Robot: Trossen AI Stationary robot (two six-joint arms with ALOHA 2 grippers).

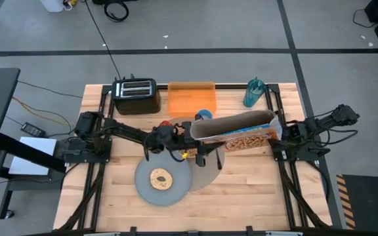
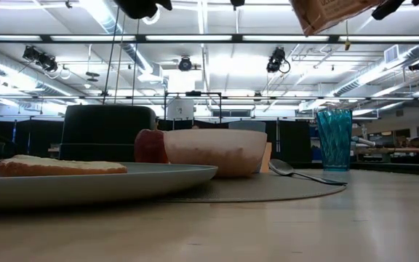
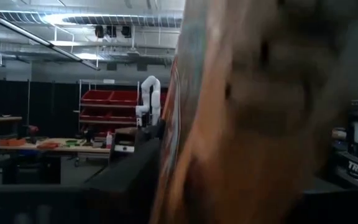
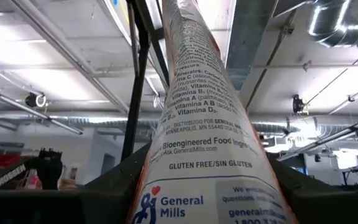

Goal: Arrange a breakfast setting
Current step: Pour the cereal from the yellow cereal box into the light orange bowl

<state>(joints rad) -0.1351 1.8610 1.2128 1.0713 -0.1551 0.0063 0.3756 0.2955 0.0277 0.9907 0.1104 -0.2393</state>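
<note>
The robot's right gripper holds one narrow side (image 1: 272,128) of the cereal box and the left gripper is only now reaching the other, so next the left gripper needs to close on the box before the right gripper lets go and the left gripper swings the box toward the table's near edge (image 1: 264,206).
A cereal box (image 1: 238,128) hangs upright high above the table, its open top facing up. My right gripper (image 1: 282,134) is shut on its right narrow side, and my left gripper (image 1: 186,139) is at its left narrow side. Below lie a round grey mat (image 1: 205,176) and a blue-grey plate (image 1: 176,187) with a bagel (image 1: 161,177). The low view shows the pink bowl (image 2: 214,151), the red apple (image 2: 149,145) behind it and the metal spoon (image 2: 304,173) on the mat. The small blue cup (image 1: 204,115) stands behind the box. My left gripper is only now reaching the cereal box at its left narrow side and isn't yet closed on it. The box fills the space between the two dark fingers (image 3: 117,180). The view is too close to show where the pads sit. My right gripper pinches the box's right narrow side (image 4: 197,193) between its two fingers (image 4: 104,186), which come from the table's right and tilt steeply upward. The box is lifted clear and is upright.
A black toaster (image 1: 136,95), an orange board (image 1: 191,98) and a teal glass (image 1: 254,92) stand along the far edge. The near half of the wooden table (image 1: 254,196) to the right of the mat is bare wood.
</note>
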